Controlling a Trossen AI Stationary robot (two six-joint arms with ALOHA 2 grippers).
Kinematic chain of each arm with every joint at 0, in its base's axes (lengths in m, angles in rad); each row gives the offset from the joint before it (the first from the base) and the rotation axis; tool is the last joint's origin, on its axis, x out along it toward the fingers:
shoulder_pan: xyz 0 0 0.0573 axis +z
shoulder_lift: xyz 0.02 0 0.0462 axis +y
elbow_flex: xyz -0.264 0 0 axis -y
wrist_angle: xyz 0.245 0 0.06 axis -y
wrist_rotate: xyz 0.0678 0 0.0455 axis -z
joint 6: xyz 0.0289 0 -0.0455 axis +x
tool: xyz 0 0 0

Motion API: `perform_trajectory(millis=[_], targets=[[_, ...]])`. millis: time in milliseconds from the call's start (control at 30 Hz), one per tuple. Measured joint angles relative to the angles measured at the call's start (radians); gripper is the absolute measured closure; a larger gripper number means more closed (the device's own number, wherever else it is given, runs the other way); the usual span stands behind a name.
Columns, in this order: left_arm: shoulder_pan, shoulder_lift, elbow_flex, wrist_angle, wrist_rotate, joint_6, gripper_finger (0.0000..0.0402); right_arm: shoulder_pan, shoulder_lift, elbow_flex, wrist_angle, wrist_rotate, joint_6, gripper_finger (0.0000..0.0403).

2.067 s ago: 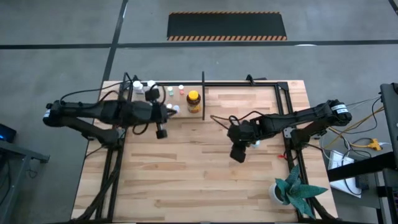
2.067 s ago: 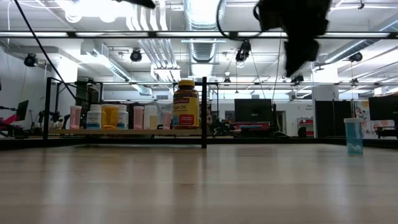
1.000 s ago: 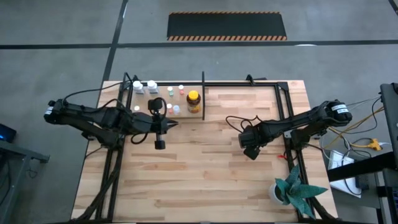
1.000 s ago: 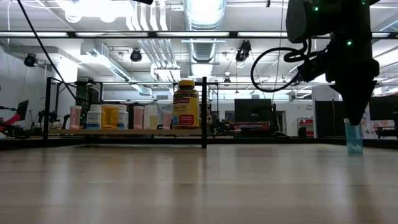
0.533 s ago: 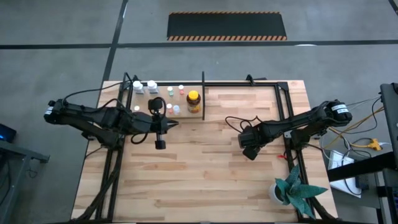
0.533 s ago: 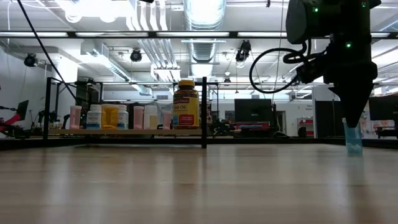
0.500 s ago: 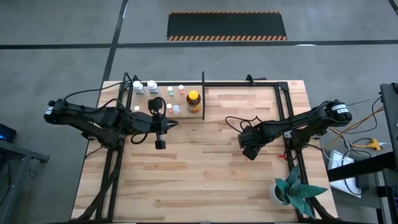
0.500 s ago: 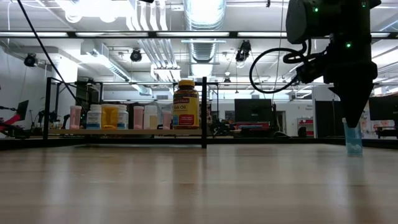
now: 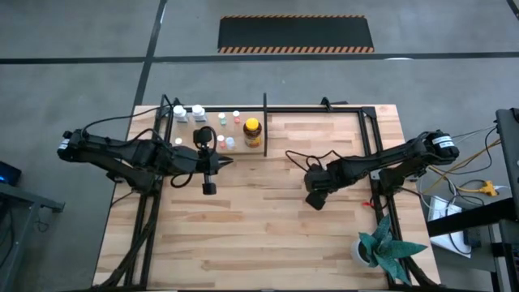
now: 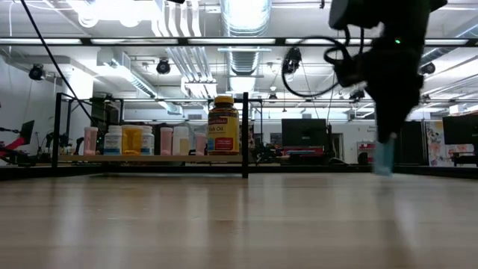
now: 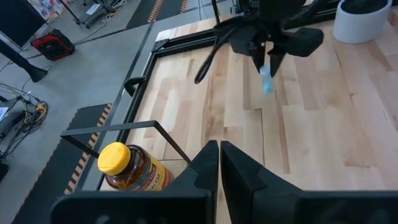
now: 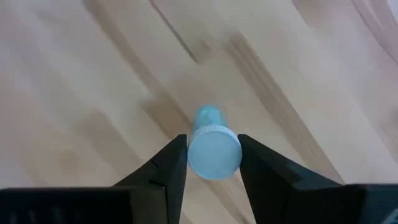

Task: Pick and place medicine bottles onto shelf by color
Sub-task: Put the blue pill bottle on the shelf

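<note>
I should pull my left gripper back first, because it crowds the shelf's front edge (image 9: 231, 155), and give my right gripper room to bring the pale blue bottle over the shelf (image 9: 235, 131).
My right gripper (image 9: 315, 197) is shut on a pale blue bottle (image 12: 214, 152) over the middle right of the table; the bottle also shows in the low view (image 10: 384, 158) and in the left wrist view (image 11: 266, 79). My left gripper (image 9: 225, 161) is shut and empty (image 11: 219, 163), just near of the shelf. The shelf (image 10: 149, 158) stands along the table's far edge; several small bottles (image 9: 197, 113) and the amber jar with the yellow lid (image 9: 252, 131) stand on its board, left of the black divider post (image 10: 245, 134). My right gripper pinches the pale blue bottle at its cap (image 12: 231, 155), one finger on either side. The fingers (image 12: 171, 165) come from above, pointing down. The bottle hangs upright below them, its bottom (image 10: 384, 172) a little above the table.
A white pot with a green plant (image 9: 377, 247) stands at the table's near right corner. The black tube frame (image 9: 324, 109) runs on along the far edge and down the right side. Bare wood (image 9: 259, 227) lies in the middle and near part.
My right gripper has risen a little and gone toward the table's left edge with the pale blue bottle. The bottle stood on the table half a second ago and is now lifted clear, still upright.
</note>
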Motion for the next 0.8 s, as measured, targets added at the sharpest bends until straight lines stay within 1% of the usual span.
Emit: perform_trajectory(millis=[233,400,600,667,800], targets=[[0.0,0.0,-0.009,0.002,0.004,-0.081,0.0402,0.0,0.002,0.045,0.229,0.001,-0.16,0.0291],[-0.002,0.0,-0.07,0.031,0.009,-0.127,0.0402,0.0,0.007,0.045,0.417,0.004,-0.319,0.0286],[-0.002,0.0,-0.186,0.162,0.038,-0.16,0.0402,0.0,0.051,0.047,0.637,0.005,-0.513,0.0284],[-0.003,0.0,-0.227,0.235,0.056,-0.16,0.0402,-0.005,0.073,0.063,0.697,0.004,-0.572,0.0287],[-0.003,0.0,-0.301,0.36,0.065,-0.171,0.0402,-0.02,0.131,0.131,0.706,0.005,-0.66,0.0288]])
